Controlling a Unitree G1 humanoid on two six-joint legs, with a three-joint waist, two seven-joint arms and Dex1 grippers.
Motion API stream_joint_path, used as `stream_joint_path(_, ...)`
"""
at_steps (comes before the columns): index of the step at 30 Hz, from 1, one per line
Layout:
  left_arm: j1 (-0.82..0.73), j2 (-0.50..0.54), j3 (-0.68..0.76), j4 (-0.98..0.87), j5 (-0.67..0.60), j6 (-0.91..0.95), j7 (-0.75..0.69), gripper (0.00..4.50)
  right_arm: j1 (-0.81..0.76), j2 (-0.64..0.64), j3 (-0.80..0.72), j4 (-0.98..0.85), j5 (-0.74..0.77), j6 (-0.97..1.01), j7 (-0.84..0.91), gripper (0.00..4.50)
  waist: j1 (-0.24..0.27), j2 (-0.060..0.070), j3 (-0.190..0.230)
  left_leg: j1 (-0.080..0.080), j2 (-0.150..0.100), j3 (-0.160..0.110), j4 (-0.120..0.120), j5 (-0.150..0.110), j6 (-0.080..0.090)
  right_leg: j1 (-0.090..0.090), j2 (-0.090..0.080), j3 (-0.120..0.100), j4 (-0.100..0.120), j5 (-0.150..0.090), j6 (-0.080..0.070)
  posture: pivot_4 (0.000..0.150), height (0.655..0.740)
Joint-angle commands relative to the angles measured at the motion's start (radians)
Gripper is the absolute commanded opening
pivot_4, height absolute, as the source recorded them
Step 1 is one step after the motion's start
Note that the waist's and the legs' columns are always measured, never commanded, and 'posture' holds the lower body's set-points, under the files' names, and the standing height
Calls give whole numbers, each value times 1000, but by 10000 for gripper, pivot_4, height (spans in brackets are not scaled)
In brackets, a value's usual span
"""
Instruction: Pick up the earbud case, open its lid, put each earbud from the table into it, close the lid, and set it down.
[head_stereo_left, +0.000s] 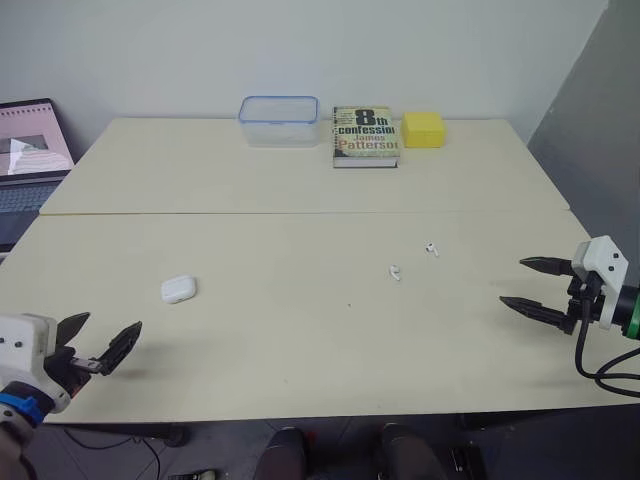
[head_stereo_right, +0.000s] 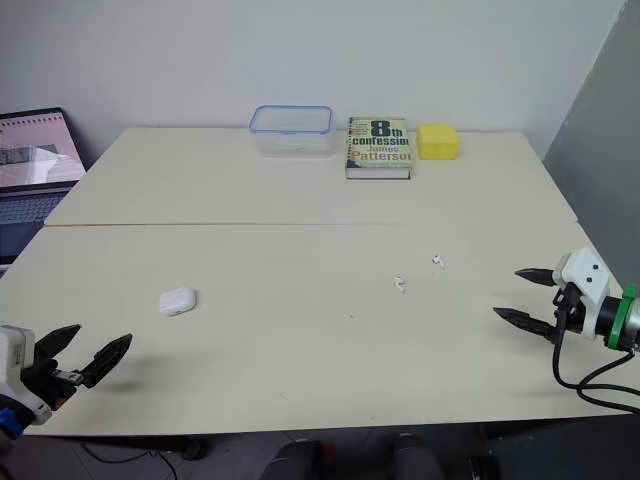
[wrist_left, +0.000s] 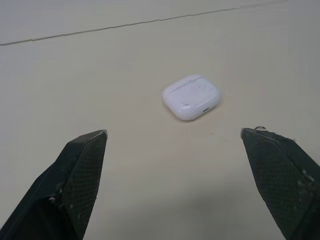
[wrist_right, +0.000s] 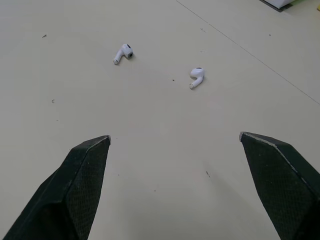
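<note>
The lid (wrist_left: 179, 83) will swing back and stay open when I open it, because a thin seam (wrist_left: 186, 85) runs close to one edge of the white earbud case.
A white earbud case (head_stereo_left: 178, 289) lies shut on the left part of the cream table (head_stereo_left: 300, 340); the left wrist view shows this earbud case (wrist_left: 191, 96) ahead of the fingers. My left gripper (head_stereo_left: 105, 338) hovers open near the front left edge, a little short of the case. Two white earbuds lie apart right of centre: one earbud (head_stereo_left: 395, 272) nearer the middle, the other earbud (head_stereo_left: 431, 249) farther right. In the right wrist view the first earbud (wrist_right: 122, 53) and the second earbud (wrist_right: 196, 76) lie ahead. My right gripper (head_stereo_left: 532, 283) stands open at the right edge.
At the table's back edge stand a clear plastic container (head_stereo_left: 279, 120), a paperback book (head_stereo_left: 365, 136) and a yellow block (head_stereo_left: 424, 129). A laptop (head_stereo_left: 28, 150) sits off the left side. A seam (head_stereo_left: 300, 212) runs across the table.
</note>
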Motion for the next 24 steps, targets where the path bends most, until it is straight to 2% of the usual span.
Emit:
stream_joint_path(1, -3, -68, -22, -123, -39, 63, 111, 45000, -52, 2, 19, -99, 46, 35, 12, 43369, 0, 0, 0, 0, 0, 0, 0, 0, 0, 0, 0, 0, 0, 2, 4, 1500, 7400)
stream_joint_path(5, -30, -174, -89, -198, -7, 123, 271, 45000, -138, 10, 81, -200, 85, 100, 12, 43369, -1, 0, 0, 0, 0, 0, 1, 0, 0, 0, 1, 0, 0, 4, 7, 1500, 7400)
stream_joint_path(9, -92, -248, -138, -183, 19, 156, 389, 45000, -282, 34, 162, -259, 118, 161, 17, 43369, 1, 0, 0, 0, 0, -1, 1, 0, 0, 0, 2, 0, 0, 4, 7, 1500, 7400)
stream_joint_path(17, -232, -269, -252, -96, 102, 199, 486, 45000, -429, 65, 278, -298, 149, 237, 72, 43369, 21, -1, 0, -1, -1, -2, 1, 0, 0, 0, 2, -1, 0, 4, 7, 1500, 7400)
stream_joint_path(24, -334, -275, -296, 20, 131, 200, 497, 45000, -498, 85, 327, -304, 172, 277, 118, 43369, 23, -1, 0, -1, -2, -2, 1, 0, 0, 0, 2, -1, 0, 4, 7, 1500, 7400)
